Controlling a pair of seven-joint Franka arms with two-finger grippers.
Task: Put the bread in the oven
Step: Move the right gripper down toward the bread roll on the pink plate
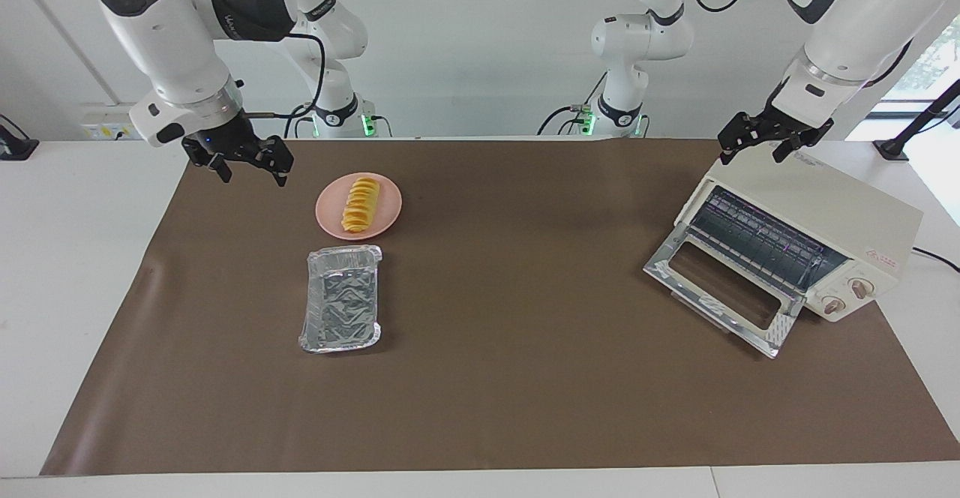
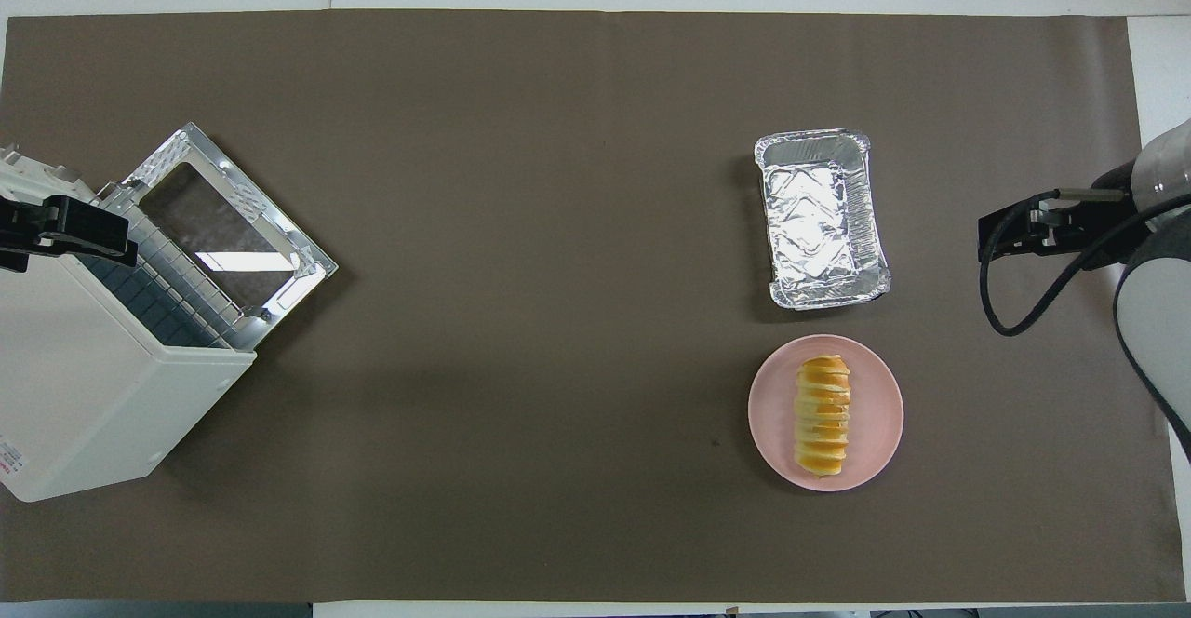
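I expect the foil tray to keep its shape with the bread inside when I carry it by one side, because a folded rim goes around its raised sides.
The bread, a ridged yellow-orange loaf, lies on a round pink plate. The cream-white oven stands at the left arm's end of the table. Its glass door hangs down open, showing the metal rack. My right gripper hovers open and empty over the mat beside the plate. Above the oven's top, my left gripper is open with nothing in it.
An empty crinkled foil tray sits just farther from the robots than the plate. A brown mat covers most of the white table. A wide stretch of mat lies between the plate and the oven.
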